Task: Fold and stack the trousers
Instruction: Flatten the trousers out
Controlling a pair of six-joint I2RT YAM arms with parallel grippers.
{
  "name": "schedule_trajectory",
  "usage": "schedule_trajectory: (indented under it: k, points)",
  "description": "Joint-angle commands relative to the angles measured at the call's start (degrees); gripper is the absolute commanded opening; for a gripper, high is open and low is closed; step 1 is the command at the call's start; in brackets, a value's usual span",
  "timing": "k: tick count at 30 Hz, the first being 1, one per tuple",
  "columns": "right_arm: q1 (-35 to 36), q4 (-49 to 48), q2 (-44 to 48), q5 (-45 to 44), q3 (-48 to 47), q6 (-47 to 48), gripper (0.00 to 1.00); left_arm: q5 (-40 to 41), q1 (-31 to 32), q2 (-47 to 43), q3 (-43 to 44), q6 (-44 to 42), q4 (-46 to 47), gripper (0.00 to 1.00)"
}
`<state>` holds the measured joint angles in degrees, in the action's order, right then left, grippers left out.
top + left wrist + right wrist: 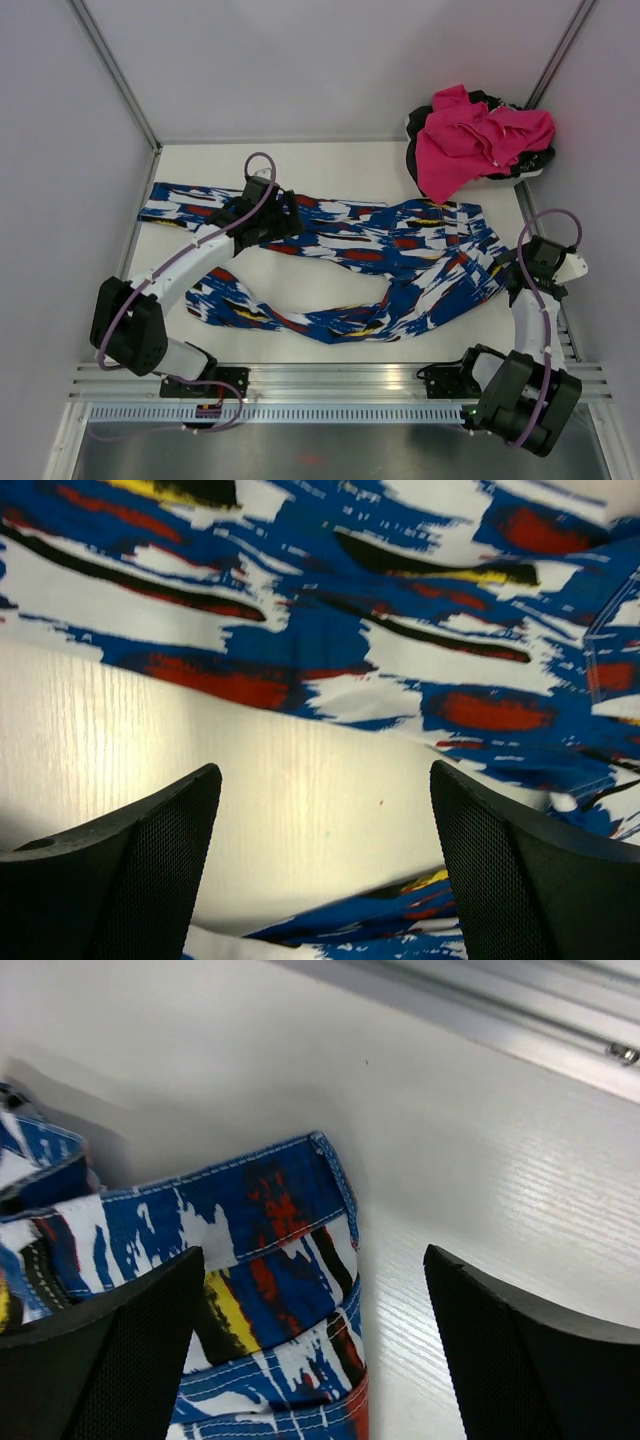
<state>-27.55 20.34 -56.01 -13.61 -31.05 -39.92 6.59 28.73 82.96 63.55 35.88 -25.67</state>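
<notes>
Next, I close my left gripper and press the fabric by the pocket with it while my right gripper straightens the waist, because the waist slants away from the upper leg.
The trousers lie spread on the white table, with the waist at the right and both legs running left. The upper leg lies fairly straight and the lower leg curves toward the front. My left gripper hovers over the upper leg. In the left wrist view this gripper is open, with bare table between its fingers and the patterned fabric just beyond. My right gripper is at the waist's right edge. In the right wrist view it is open over the waistband corner, holding nothing.
A crumpled pink garment lies on a dark item at the back right corner. An aluminium rail runs along the near edge by the arm bases. Grey walls and metal frame posts enclose the table.
</notes>
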Motion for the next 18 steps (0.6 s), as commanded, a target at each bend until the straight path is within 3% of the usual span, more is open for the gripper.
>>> schedule_trajectory:
  k: [1,5,7,14,15,16,18]
  points:
    - [-0.5,-4.9,-2.5,1.7,1.2,-2.4,0.95,-1.6,0.1,-4.7,-2.5,-1.7,1.3,0.90]
    - [-0.5,-14.1,-1.7,2.0,5.5,-1.4,0.77,-1.0,0.2,-7.5,-7.5,-1.1,1.9,0.91]
    - [-0.5,-18.9,-1.4,3.8,7.7,-1.1,0.75,-1.4,0.2,-7.8,-8.6,-0.9,2.0,0.91]
    - [-0.5,-19.5,-7.4,5.0,7.5,2.1,0.74,-0.9,0.1,-8.1,-10.3,-1.5,0.1,0.91]
    - [-0.5,-19.9,-8.7,5.2,7.5,2.9,0.68,-0.5,0.1,-8.2,-10.4,-1.8,-0.1,0.91]
    - [-0.5,-19.9,-9.2,6.1,7.1,3.5,0.35,-0.5,0.1,-8.2,-10.2,-1.9,-0.3,0.91]
    - [-0.5,-18.9,-9.7,7.4,5.7,6.2,0.03,-0.5,0.1,-8.3,-9.4,-2.6,-1.6,0.91]
